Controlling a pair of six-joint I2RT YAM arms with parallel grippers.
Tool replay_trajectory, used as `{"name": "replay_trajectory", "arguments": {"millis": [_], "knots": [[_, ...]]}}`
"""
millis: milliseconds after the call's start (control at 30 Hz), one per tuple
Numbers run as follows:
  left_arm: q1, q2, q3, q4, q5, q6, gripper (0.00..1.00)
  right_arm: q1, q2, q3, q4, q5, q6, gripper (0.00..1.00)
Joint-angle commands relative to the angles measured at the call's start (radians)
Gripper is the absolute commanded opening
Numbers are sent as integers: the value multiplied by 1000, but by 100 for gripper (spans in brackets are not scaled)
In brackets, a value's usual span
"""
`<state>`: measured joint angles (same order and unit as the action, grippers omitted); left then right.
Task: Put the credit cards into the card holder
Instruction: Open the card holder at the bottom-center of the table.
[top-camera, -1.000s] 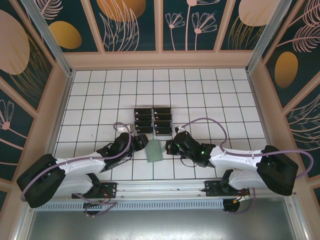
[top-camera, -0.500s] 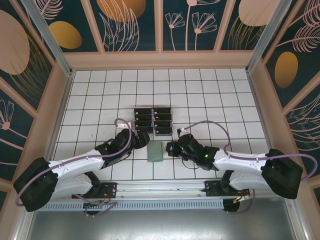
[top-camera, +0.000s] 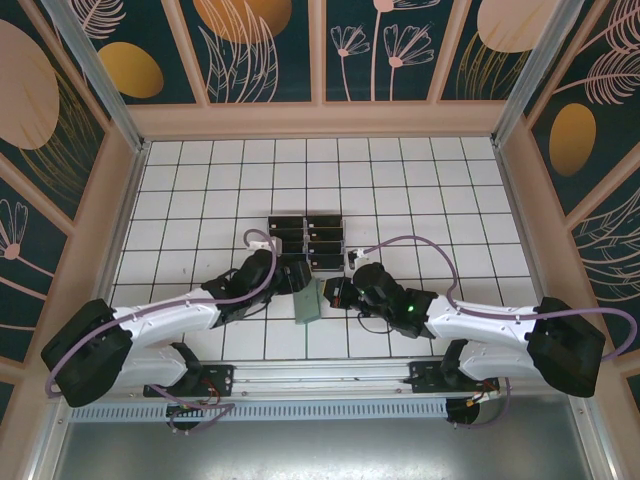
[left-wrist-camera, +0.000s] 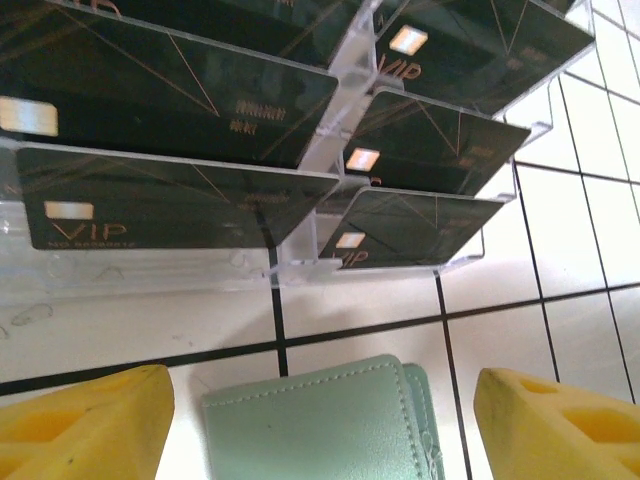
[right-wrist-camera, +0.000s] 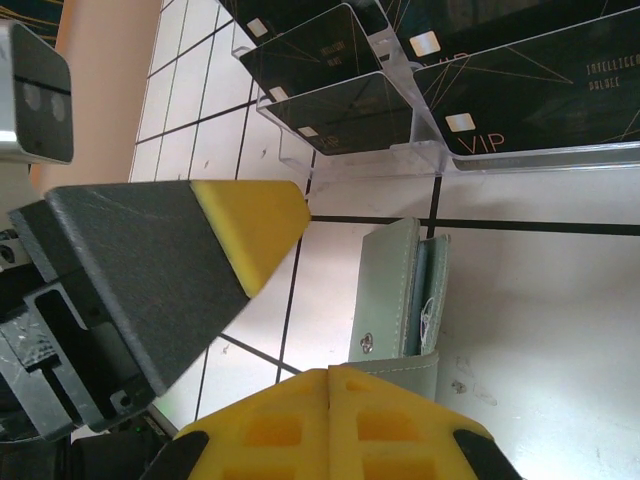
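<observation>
The card holder's covers (right-wrist-camera: 424, 285) lie folded together over its pockets, so the robot's left gripper should hold one cover's edge (right-wrist-camera: 366, 285) down flat while the right gripper spreads the other cover.
The sage-green wallet lies one tile in front of the rack of dark credit cards (top-camera: 288, 240). In the left wrist view, my left gripper (left-wrist-camera: 320, 425) is open, one yellow fingertip on each side of the wallet (left-wrist-camera: 320, 420), just short of the credit cards (left-wrist-camera: 180, 200). My left gripper (top-camera: 297, 277) sits at the wallet's far left corner. My right gripper (right-wrist-camera: 330, 380) is shut, its tips against the wallet's (right-wrist-camera: 395, 290) near flap; I cannot tell whether the flap is pinched. It reaches in from the right (top-camera: 332, 293).
A clear acrylic slotted rack (left-wrist-camera: 345, 85) holds the cards upright in two columns. One yellow-tipped finger (right-wrist-camera: 250, 225) of the left gripper hangs close to the wallet's left side in the right wrist view. White gridded table (top-camera: 440, 190) spreads around, with walls on three sides.
The left gripper has opened and moved slightly right, toward the wallet. The right gripper edged left, still shut. From above the wallet looks narrower.
</observation>
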<state>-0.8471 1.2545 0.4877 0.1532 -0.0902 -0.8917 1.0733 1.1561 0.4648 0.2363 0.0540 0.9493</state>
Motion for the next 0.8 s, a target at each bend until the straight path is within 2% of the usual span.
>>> {"name": "replay_trajectory", "arguments": {"millis": [0, 467, 767], "knots": [[-13, 16, 26, -4, 16, 18, 79, 8, -22, 31, 23, 7, -4, 0], [-34, 59, 50, -52, -13, 16, 79, 22, -35, 59, 17, 13, -12, 0], [-35, 34, 8, -76, -42, 3, 65, 24, -48, 45, 13, 26, -1, 0]]}}
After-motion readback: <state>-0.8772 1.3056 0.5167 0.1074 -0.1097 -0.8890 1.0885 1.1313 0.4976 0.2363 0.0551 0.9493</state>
